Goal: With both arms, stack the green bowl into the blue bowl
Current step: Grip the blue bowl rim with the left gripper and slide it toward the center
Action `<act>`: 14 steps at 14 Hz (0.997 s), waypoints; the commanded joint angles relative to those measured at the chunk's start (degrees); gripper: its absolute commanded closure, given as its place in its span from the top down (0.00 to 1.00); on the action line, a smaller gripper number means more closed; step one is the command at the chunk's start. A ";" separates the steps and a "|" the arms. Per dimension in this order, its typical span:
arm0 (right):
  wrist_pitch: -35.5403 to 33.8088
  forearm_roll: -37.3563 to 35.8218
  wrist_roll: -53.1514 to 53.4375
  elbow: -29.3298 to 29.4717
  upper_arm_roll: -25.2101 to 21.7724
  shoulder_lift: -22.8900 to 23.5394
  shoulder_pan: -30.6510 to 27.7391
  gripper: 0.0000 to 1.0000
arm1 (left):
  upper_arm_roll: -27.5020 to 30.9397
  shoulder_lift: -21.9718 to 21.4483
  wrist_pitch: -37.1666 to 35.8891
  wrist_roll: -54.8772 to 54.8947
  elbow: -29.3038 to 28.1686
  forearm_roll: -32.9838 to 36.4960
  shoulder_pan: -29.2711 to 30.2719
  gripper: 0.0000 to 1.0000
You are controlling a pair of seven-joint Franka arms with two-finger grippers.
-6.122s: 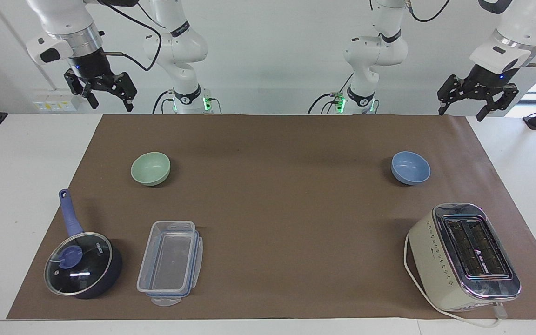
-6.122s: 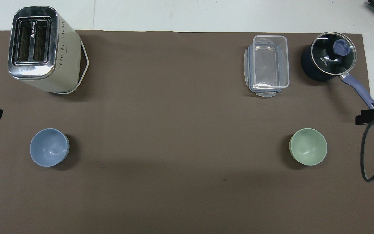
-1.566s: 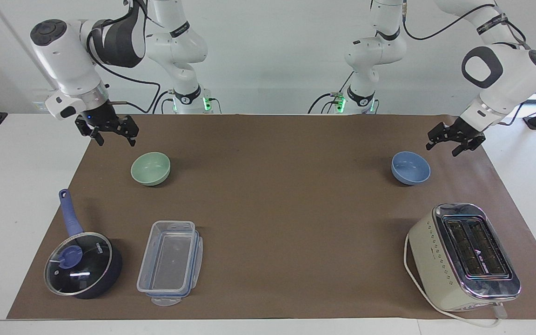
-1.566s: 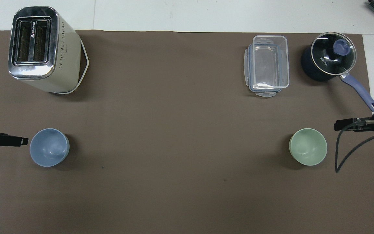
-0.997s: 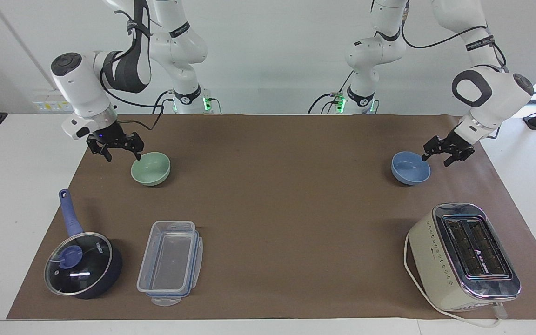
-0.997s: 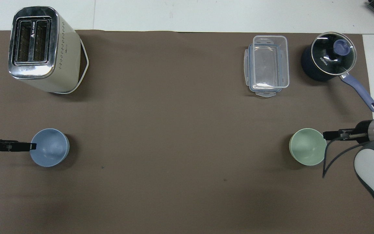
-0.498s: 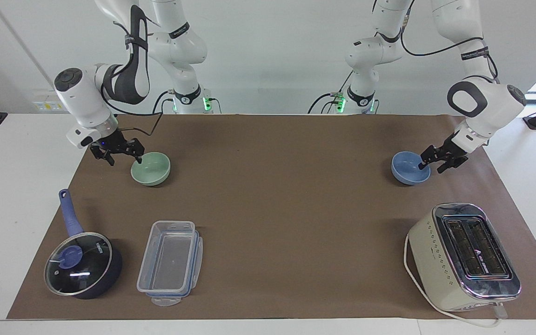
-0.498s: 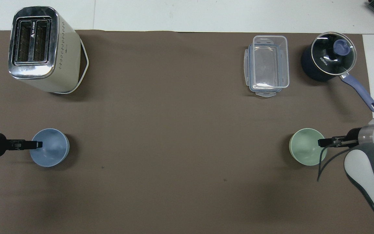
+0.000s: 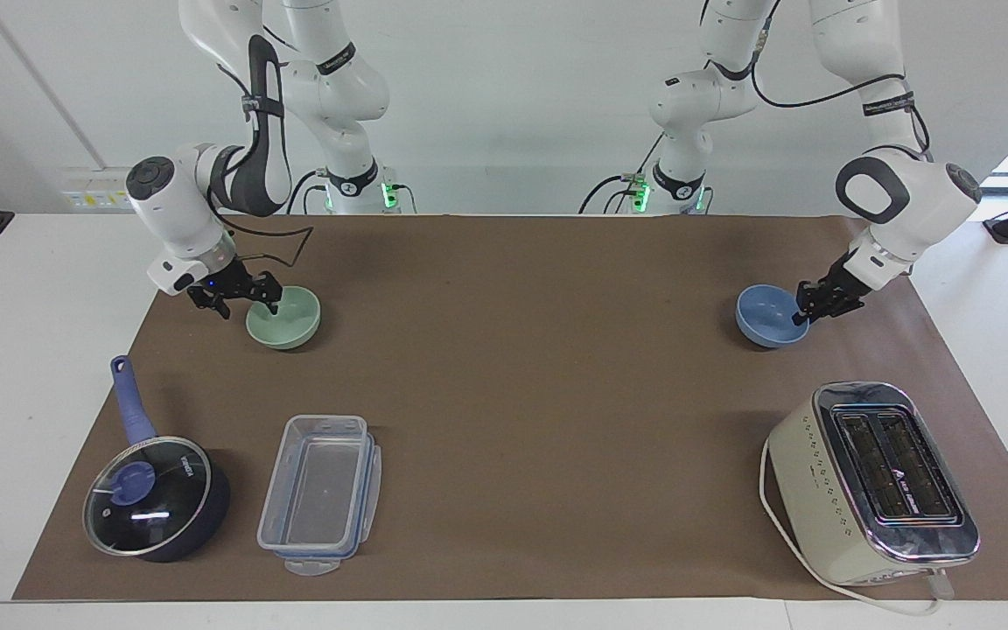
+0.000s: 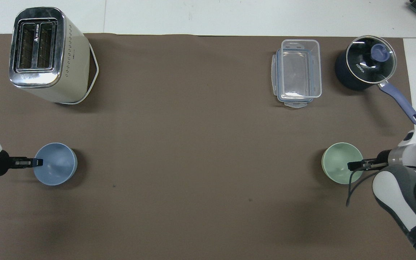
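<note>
The blue bowl's rim is as wide as the green bowl's rim, so I expect the green bowl to hide it from above when I stack the bowls.
The blue bowl rests on the brown mat toward the left arm's end of the table. My left gripper is low at the bowl's rim, on the side toward the table's end, and is shut on that rim. Toward the right arm's end sits the green bowl. My right gripper is open and straddles its rim, one finger inside the bowl and one outside. Both bowls stand upright on the mat.
A cream and chrome toaster stands farther from the robots than the blue bowl. A clear plastic container and a dark blue lidded saucepan lie farther out than the green bowl.
Both grippers came down from beside the bowls onto their rims. The left gripper closed on the blue bowl's rim; the right one sank lower over the green bowl's rim and stays open.
</note>
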 commanded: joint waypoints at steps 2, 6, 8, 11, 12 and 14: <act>1.56 1.46 -2.24 -1.19 0.28 -0.83 -0.79 0.00 | -0.30 -2.95 -1.79 1.39 -0.81 -1.24 -0.48 0.00; 2.97 1.38 -2.14 -0.58 0.28 0.05 -0.26 0.00 | -0.91 -7.78 -3.89 -0.62 -1.07 -1.24 -4.17 0.00; 2.62 1.38 -2.32 0.38 0.28 0.40 -0.35 0.00 | -1.09 -9.90 -4.43 -4.48 -1.25 -1.15 -7.50 0.00; 0.26 1.29 -3.19 2.93 0.28 0.23 -0.61 0.00 | -1.18 -10.96 -3.99 -12.65 -1.34 -0.63 -14.35 0.00; -1.41 1.29 -3.28 3.90 0.28 0.05 -0.70 0.00 | -1.18 -10.87 -3.47 -15.80 -1.34 -0.37 -16.89 0.00; -5.10 1.38 -3.81 6.18 0.37 -0.91 -0.61 0.00 | -1.27 -10.70 -1.71 -23.88 -1.34 0.95 -22.69 0.00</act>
